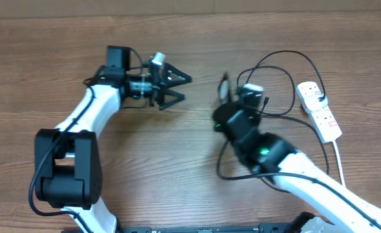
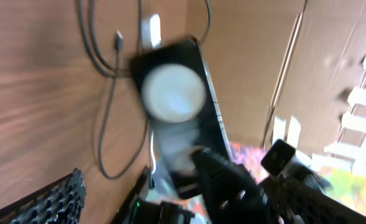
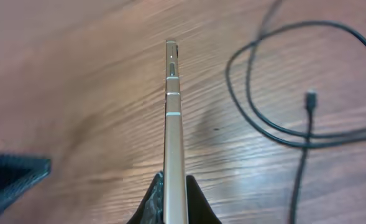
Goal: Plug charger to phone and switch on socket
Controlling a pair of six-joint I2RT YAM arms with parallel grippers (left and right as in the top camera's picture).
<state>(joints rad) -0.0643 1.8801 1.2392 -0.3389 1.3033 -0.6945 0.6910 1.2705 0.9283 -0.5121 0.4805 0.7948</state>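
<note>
Next, my right gripper turns the phone's loose end (image 1: 224,84) toward my left gripper for a handover, because the black phone's broad side (image 2: 174,93) faces my open left gripper.
My right gripper (image 3: 173,200) is shut on the black phone (image 3: 173,118) and holds it upright on its edge above the table. In the overhead view the phone (image 1: 224,86) is a thin sliver at the table's middle. The left wrist view shows its face (image 2: 173,93) with a white circle, blurred. My left gripper (image 1: 176,88) is open and empty, a short way left of the phone. The charger's black cable (image 1: 284,68) loops on the table right of the phone. Its connector tip (image 3: 310,97) lies loose. The white socket strip (image 1: 319,110) lies at the far right.
The strip's white cord (image 1: 339,158) runs toward the front edge at the right. A cardboard wall (image 2: 251,56) stands behind the table. My right arm (image 1: 268,152) crosses over part of the black cable.
</note>
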